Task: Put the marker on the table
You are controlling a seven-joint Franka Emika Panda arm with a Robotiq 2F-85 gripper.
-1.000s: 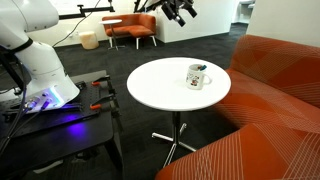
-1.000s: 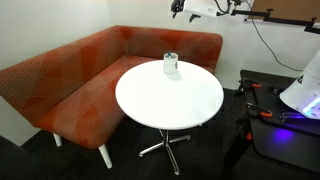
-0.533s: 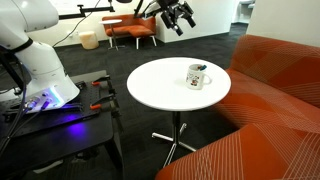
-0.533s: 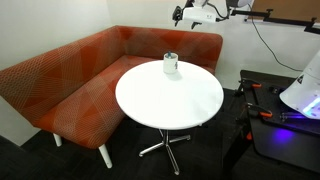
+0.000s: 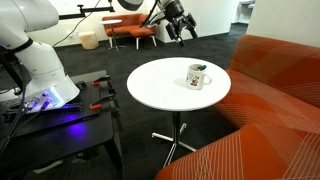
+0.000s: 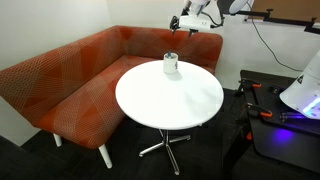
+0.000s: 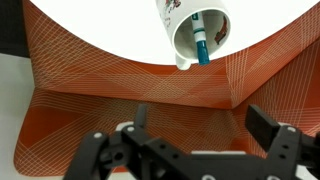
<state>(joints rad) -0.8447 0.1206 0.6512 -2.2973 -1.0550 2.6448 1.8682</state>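
Observation:
My gripper should go down next, as the marker's loose end (image 5: 203,67) is above the mug's rim and centred in front of my open fingers, and then close around that end (image 7: 203,56).
The dark blue-teal marker (image 7: 201,45) stands inside the white mug (image 7: 196,32); its tip shows above the rim in an exterior view (image 5: 201,67). The mug (image 5: 196,76) (image 6: 171,64) stands on the round white table (image 5: 160,90) (image 6: 170,100), near the sofa-side edge. My gripper (image 5: 180,27) (image 6: 186,24) hangs in the air above and beyond the mug, not touching it. In the wrist view the fingers (image 7: 200,125) are spread apart and empty.
An orange corner sofa (image 6: 70,80) (image 5: 270,100) wraps round the table. The black workbench (image 5: 50,125) (image 6: 285,130) carries the robot base and red clamps. Orange chairs (image 5: 130,30) stand in the background.
The gripper has come down and moved toward the mug over the last second. The mug and marker have not moved.

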